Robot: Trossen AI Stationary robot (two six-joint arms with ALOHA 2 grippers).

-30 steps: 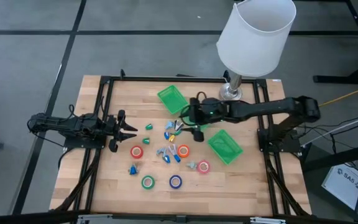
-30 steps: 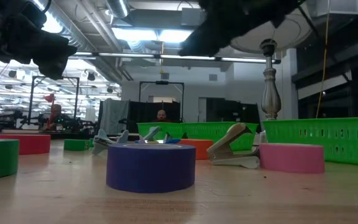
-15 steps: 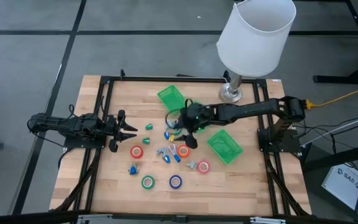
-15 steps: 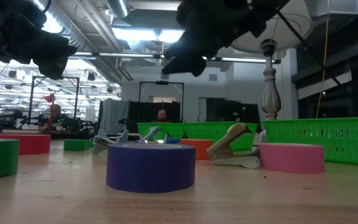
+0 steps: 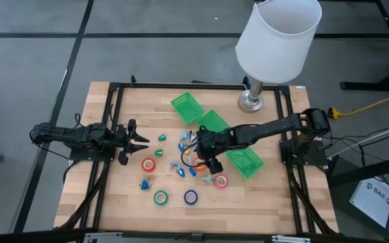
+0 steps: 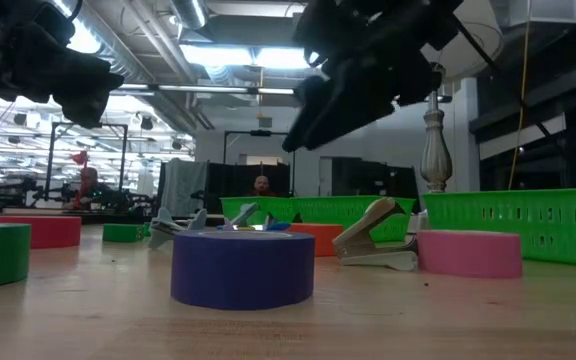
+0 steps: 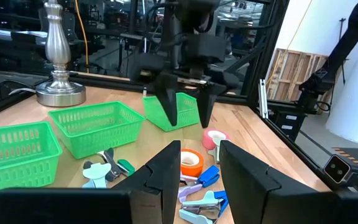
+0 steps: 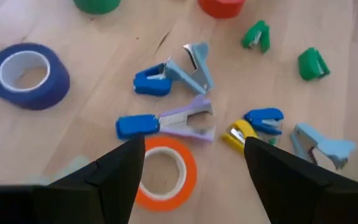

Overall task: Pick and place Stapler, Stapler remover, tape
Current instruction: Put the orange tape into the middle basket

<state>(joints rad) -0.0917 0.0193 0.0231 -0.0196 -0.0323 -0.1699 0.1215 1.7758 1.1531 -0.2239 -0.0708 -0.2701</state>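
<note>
The orange tape rests flat, its hole open, clear wood (image 8: 219, 177) alongside, so I should keep lowering my right gripper until its fingers straddle the tape's rim (image 8: 189, 174), then close.
My right gripper (image 8: 185, 177) hangs open over the middle of the table (image 5: 113, 202), tipped downward, and touches nothing. The orange tape (image 8: 163, 171) lies flat on the wood below, between its fingers. Close by lie a blue stapler (image 8: 166, 122), a lilac staple remover, a blue staple remover (image 8: 179, 71) and the blue tape (image 8: 27, 74). The pink tape (image 5: 220, 180), green tape (image 5: 160, 197) and red tape (image 5: 148, 164) also lie flat. My left gripper (image 5: 137, 140) waits open and level at the table's left.
Three green trays (image 5: 186, 106), (image 5: 213, 121), (image 5: 244, 158) stand from the far middle to the right. A lamp with a white shade (image 5: 279, 37) stands on its metal foot (image 5: 250, 101) at the far right. More small staplers and removers (image 5: 184, 143) lie scattered mid-table.
My right gripper has moved toward the table's near edge and come down over the orange tape, tipping further downward. It has stayed open. Nothing on the table has moved.
</note>
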